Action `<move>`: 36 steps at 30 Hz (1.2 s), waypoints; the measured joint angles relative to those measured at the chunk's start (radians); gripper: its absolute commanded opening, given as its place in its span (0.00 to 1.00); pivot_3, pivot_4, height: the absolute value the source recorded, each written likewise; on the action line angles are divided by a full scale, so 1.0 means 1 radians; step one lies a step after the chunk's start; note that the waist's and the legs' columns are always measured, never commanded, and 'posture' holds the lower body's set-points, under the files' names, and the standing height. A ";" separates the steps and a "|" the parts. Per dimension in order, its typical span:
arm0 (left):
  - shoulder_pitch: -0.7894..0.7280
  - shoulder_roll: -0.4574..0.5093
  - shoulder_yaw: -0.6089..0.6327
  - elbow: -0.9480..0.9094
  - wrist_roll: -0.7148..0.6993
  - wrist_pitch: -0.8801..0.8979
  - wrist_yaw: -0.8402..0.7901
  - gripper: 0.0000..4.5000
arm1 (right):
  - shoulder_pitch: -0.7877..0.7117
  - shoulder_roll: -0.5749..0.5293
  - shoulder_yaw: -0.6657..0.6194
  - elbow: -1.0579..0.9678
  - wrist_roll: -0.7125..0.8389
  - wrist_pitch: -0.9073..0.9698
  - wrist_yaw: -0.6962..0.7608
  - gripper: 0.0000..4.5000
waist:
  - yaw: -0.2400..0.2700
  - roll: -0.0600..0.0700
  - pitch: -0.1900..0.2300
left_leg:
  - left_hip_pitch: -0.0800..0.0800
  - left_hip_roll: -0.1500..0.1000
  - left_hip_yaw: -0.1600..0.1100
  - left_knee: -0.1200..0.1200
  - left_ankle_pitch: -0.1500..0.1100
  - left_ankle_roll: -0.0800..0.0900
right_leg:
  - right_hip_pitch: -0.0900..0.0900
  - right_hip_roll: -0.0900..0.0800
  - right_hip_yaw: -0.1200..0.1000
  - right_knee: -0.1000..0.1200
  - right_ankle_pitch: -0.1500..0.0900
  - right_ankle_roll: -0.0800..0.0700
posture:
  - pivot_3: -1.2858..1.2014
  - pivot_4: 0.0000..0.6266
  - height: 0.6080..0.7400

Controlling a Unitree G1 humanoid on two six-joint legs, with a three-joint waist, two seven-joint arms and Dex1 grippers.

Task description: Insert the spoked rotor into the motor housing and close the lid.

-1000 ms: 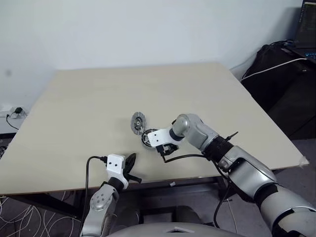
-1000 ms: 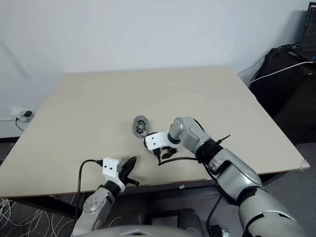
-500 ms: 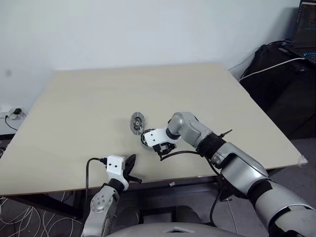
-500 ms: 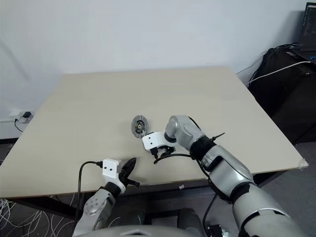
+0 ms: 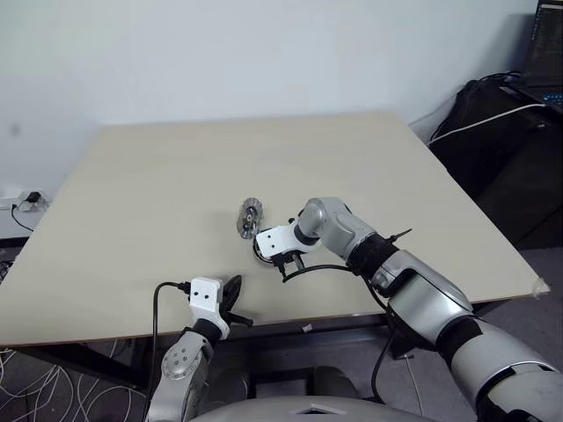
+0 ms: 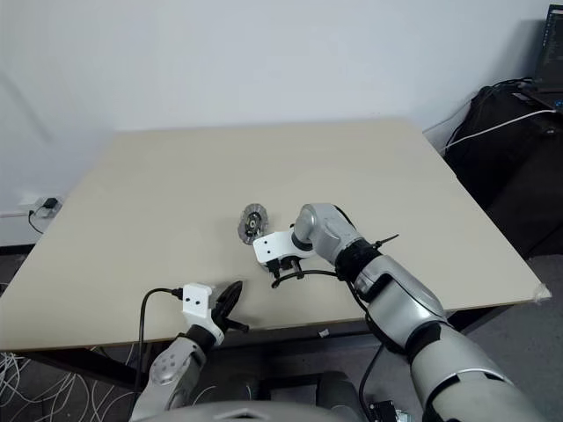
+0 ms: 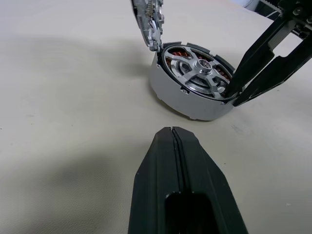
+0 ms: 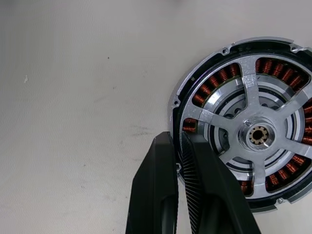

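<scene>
The lid (image 5: 250, 217) stands crooked, nearly edge-on to me, so next my right gripper swings the motor housing around and regrips its rim (image 8: 176, 105) before closing the lid.
The motor housing (image 7: 187, 105) sits mid-table, copper windings (image 8: 273, 66) ringing its inside. The spoked rotor (image 8: 257, 135) lies inside it, silver spokes and hub facing up. The lid (image 5: 250, 216) stands upright on edge at the housing's far side, touching its rim (image 7: 148, 22). My right gripper (image 8: 178, 139) points steeply down, one finger outside the housing wall and one over the windings, shut on the housing's rim (image 7: 230, 95). My left gripper (image 7: 173, 134) is shut and empty, hovering low near the table's front edge (image 5: 233, 294), a short way in front of the housing.
The beige table (image 5: 132, 176) is bare apart from these parts. A black bag with a white cable (image 5: 506, 141) stands off the table's right side. A black cable (image 5: 330, 271) trails from my right wrist over the table.
My right gripper's wrist has shifted slightly toward the lid over the housing. The left gripper has stayed where it was.
</scene>
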 measured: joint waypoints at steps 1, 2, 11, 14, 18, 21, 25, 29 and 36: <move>0.000 0.000 0.000 0.000 0.000 0.000 0.000 0.00 | 0.004 0.002 -0.011 0.000 0.005 0.012 -0.001 0.01 | 0.000 0.000 0.000 | 0.000 0.000 0.000 0.000 0.000 0.000 | 0.000 0.000 0.000 0.000 0.000 0.000 | 0.52 0.00 1.00; 0.000 0.000 -0.001 0.000 0.000 0.000 0.000 0.00 | 0.010 0.003 -0.024 -0.001 0.012 0.024 -0.003 0.01 | 0.000 0.000 0.000 | 0.000 0.000 0.000 0.000 0.000 0.000 | 0.000 0.000 0.000 0.000 0.000 0.000 | 0.52 0.00 1.00; -0.002 -0.002 -0.002 -0.003 0.000 0.001 -0.001 0.00 | 0.173 -0.028 -0.229 -0.305 0.171 0.410 -0.007 0.01 | 0.002 0.000 0.000 | -0.004 0.000 -0.001 -0.001 0.000 0.000 | -0.004 0.000 0.000 0.000 0.000 0.000 | 0.52 0.00 1.00; -0.005 -0.002 -0.005 -0.005 -0.001 0.002 -0.004 0.00 | 0.245 -0.054 -0.302 -0.533 0.231 0.653 -0.026 0.01 | 0.005 0.000 0.000 | -0.004 0.000 -0.001 -0.001 0.000 0.000 | -0.004 -0.001 0.000 0.000 0.000 0.000 | 0.52 0.00 1.00; -0.008 0.003 -0.007 -0.005 -0.003 0.004 -0.013 0.00 | 0.300 -0.061 -0.382 -0.778 0.323 1.002 -0.078 0.01 | 0.005 0.000 0.000 | -0.005 0.000 -0.001 0.000 -0.001 -0.001 | -0.004 -0.001 -0.001 -0.001 -0.001 -0.002 | 0.52 0.00 1.00; -0.008 0.003 -0.007 -0.005 -0.012 0.006 -0.020 0.00 | 0.305 -0.019 -0.461 -0.876 0.378 1.261 -0.160 0.01 | 0.004 0.000 0.000 | -0.005 0.000 -0.001 0.001 -0.001 -0.001 | -0.004 -0.001 -0.001 0.000 -0.001 -0.002 | 0.52 0.00 1.00; -0.008 0.006 -0.007 -0.005 -0.021 0.007 -0.022 0.00 | 0.309 0.073 -0.578 -0.925 0.432 1.477 -0.290 0.01 | 0.002 0.000 0.000 | -0.005 0.000 -0.001 0.001 -0.001 -0.001 | -0.004 -0.001 -0.001 0.000 -0.001 -0.001 | 0.52 0.00 1.00; -0.010 0.008 -0.007 -0.005 -0.021 0.008 -0.022 0.00 | 0.337 0.153 -0.640 -0.934 0.482 1.481 -0.426 0.01 | 0.000 0.000 0.000 | -0.005 0.000 -0.001 0.000 -0.001 -0.001 | -0.004 -0.001 -0.001 -0.001 0.000 0.000 | 0.52 0.00 1.00; -0.014 0.008 -0.007 -0.005 -0.021 0.009 -0.020 0.00 | 0.378 0.222 -0.678 -0.897 0.562 1.481 -0.629 0.01 | 0.000 0.000 0.000 | -0.005 0.000 -0.001 0.000 -0.001 0.000 | -0.004 -0.001 -0.001 -0.001 0.000 0.000 | 0.52 0.00 1.00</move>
